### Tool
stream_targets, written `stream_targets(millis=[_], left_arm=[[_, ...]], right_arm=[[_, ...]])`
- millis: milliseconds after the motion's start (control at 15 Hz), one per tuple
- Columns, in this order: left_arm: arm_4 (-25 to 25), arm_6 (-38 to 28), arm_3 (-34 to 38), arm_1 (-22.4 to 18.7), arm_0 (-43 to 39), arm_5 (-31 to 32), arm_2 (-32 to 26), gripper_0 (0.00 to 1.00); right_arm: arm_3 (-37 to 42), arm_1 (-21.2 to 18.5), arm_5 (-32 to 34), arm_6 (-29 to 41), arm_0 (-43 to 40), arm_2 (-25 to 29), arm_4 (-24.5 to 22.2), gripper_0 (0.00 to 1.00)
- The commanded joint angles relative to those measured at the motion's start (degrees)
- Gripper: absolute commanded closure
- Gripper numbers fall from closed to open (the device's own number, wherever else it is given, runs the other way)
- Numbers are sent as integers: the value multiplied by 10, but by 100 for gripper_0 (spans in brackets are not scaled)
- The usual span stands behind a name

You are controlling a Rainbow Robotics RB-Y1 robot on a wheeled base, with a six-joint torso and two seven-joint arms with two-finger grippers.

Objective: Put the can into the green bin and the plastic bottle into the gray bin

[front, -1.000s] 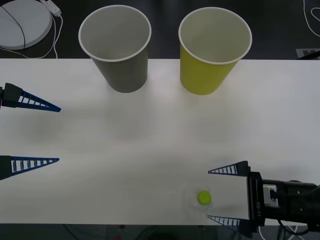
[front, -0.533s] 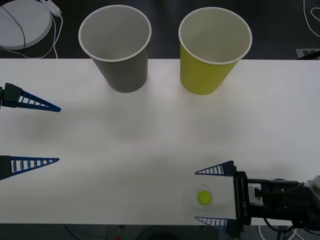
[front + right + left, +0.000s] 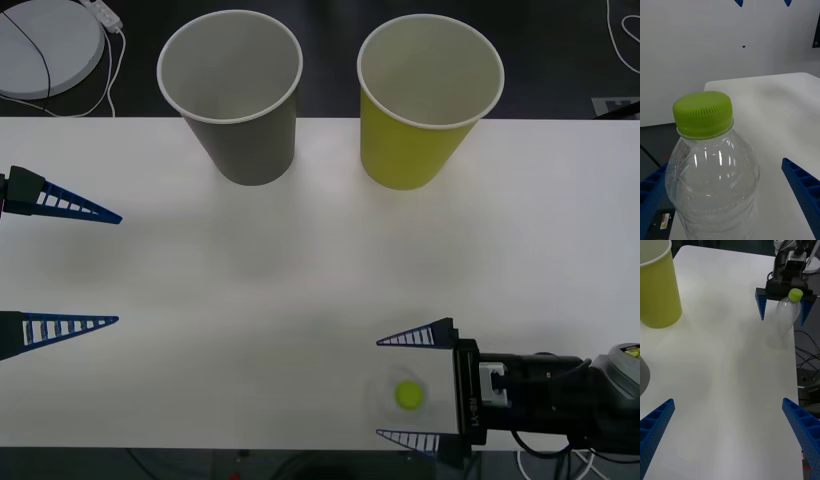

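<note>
The bottle's clear part (image 3: 714, 166) below the lime-green cap shows only glints. I should expect the plastic bottle (image 3: 405, 397) to be empty when I pick it up.
The plastic bottle (image 3: 407, 395), clear with a lime-green cap, stands upright near the table's front edge on the right. My right gripper (image 3: 379, 388) is open, one blue finger on each side of the bottle (image 3: 711, 168) with a gap on both sides. At the back of the table stand the gray bin (image 3: 240, 140) and, to its right, the green bin (image 3: 415, 145), both upright. My left gripper (image 3: 118, 269) is open at the table's left edge, far from the bottle (image 3: 786, 315). The can is out of view.
The white table (image 3: 300, 270) is bare between the bins and the bottle. A round white disc (image 3: 45, 40) with a cable lies beyond the table's back left corner. The bottle stands close to the front edge.
My right gripper has moved left along the front edge, so its open fingers now reach past the bottle on both sides. The bottle, the bins and the left arm have not moved.
</note>
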State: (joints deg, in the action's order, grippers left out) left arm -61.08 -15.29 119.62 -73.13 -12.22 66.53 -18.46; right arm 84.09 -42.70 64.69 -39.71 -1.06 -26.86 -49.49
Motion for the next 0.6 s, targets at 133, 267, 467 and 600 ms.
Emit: stream_targets(millis=[133,267,467,600], left_arm=[[0,0,0,0,0,0,0,0],[0,0,0,0,0,0,0,0],[0,0,0,0,0,0,0,0],[0,0,0,0,0,0,0,0]], right_arm=[[0,0,0,3,1,-7,0,88],[0,0,0,3,2,-8,0,100],[0,0,0,2,2,-8,0,100],[0,-1,0,4,2,-7,0,100]])
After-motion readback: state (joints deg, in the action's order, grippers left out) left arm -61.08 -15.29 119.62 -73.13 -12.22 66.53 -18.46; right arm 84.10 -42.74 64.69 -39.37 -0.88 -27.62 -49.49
